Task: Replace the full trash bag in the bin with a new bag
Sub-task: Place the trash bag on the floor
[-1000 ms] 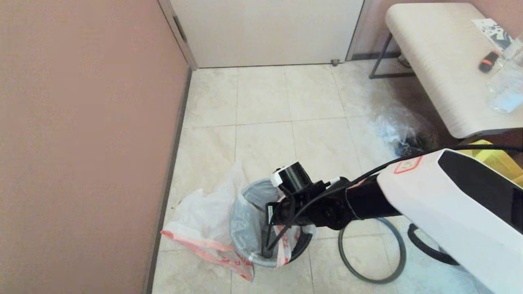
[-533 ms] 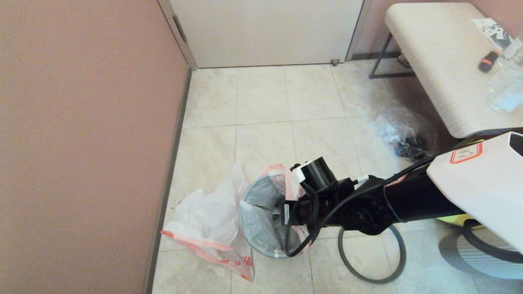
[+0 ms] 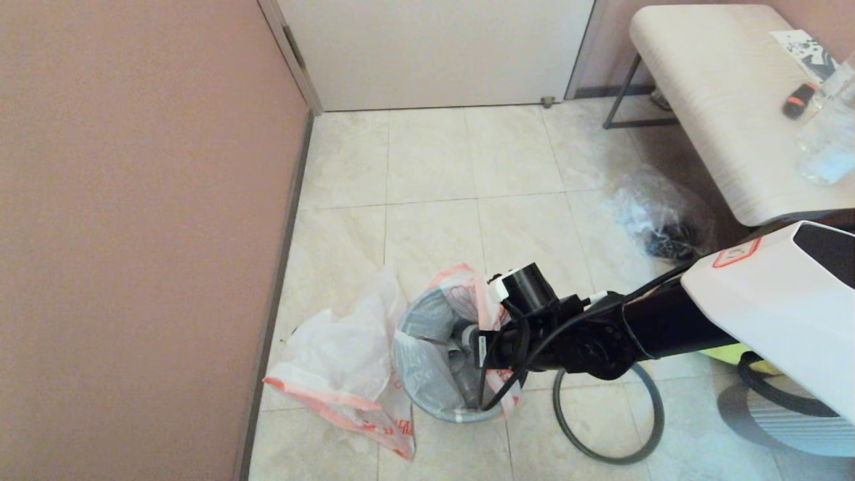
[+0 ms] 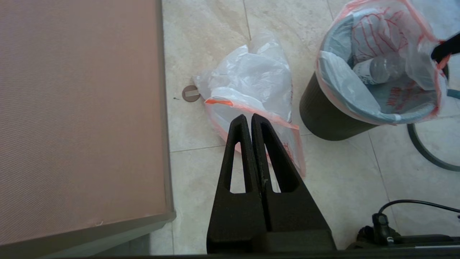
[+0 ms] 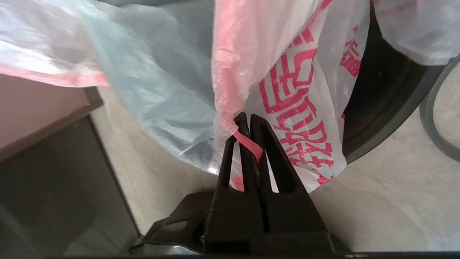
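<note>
My right gripper is holding one side of the trash bag (image 5: 229,110), and the bag's opposite side (image 3: 403,345) is wrapped around the bin's rim. So next my left gripper takes hold of that opposite side before the lift.
The dark bin (image 3: 461,415) (image 4: 323,115) stands on the tile floor, lined with a thin white trash bag (image 3: 427,361) (image 5: 298,100) with red print and a pink edge. A plastic bottle (image 4: 377,68) lies inside it. My right gripper (image 5: 248,117) is at the bin's rim, shut on the bag's pink edge strip; in the head view my wrist (image 3: 528,334) hides the fingers. A flat white bag with an orange edge (image 3: 334,374) (image 4: 251,82) lies on the floor beside the bin. My left gripper (image 4: 251,117) hangs over it, shut and empty. The grey hoop (image 3: 660,414) (image 4: 417,144) lies on the floor.
A pink wall (image 3: 133,234) runs close along the left and a door (image 3: 434,53) closes the back. A bench (image 3: 721,100) with a bottle stands at the right. A clear bag of dark stuff (image 3: 658,217) lies below it. A pale ribbed object (image 3: 781,414) sits near right.
My right arm has shifted right over the bin with the bag's edge in its grip, and the bag's pink, red-printed rim now stands up on the bin's far side.
</note>
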`<state>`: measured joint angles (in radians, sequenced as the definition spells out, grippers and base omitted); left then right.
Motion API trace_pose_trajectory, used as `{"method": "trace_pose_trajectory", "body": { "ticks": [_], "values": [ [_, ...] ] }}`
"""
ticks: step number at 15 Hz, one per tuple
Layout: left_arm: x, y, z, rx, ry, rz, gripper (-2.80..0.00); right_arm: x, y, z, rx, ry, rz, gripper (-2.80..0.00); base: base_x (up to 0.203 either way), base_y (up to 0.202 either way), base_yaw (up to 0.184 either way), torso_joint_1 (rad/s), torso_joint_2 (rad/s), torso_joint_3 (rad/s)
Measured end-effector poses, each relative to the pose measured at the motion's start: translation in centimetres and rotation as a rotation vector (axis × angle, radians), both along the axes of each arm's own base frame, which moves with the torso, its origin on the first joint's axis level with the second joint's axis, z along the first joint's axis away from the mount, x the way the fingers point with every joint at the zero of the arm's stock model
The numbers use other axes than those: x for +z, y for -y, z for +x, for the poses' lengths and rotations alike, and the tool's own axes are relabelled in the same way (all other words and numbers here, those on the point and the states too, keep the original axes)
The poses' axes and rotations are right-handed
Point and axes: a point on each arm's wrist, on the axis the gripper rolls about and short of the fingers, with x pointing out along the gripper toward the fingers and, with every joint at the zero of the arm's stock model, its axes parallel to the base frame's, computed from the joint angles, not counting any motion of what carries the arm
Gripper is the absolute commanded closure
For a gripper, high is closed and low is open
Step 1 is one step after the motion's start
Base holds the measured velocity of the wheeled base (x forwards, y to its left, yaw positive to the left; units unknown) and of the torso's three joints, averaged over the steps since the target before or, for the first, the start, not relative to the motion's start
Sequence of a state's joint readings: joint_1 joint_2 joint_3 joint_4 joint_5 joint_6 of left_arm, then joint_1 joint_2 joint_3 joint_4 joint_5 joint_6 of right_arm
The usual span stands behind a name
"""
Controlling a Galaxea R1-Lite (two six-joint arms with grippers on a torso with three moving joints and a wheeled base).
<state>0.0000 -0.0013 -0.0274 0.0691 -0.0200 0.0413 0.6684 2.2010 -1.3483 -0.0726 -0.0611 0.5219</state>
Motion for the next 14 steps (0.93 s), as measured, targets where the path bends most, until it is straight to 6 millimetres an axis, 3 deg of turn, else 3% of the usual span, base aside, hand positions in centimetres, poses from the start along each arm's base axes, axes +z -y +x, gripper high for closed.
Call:
{"method": "trace_pose_trajectory", "body": {
  "ticks": [7,14],
  "values": [
    [0.0,0.0,0.0,0.000,0.000,0.000,0.00,-2.1,0.1,1.2,-0.023,-0.001,-0.021,0.00,0.000,0.000,0.000,0.000,0.00,0.000],
    [0.0,0.0,0.0,0.000,0.000,0.000,0.00,0.1,-0.9,0.3,0.017,0.066,-0.015,0.00,0.000,0.000,0.000,0.000,0.00,0.000]
  ]
}}
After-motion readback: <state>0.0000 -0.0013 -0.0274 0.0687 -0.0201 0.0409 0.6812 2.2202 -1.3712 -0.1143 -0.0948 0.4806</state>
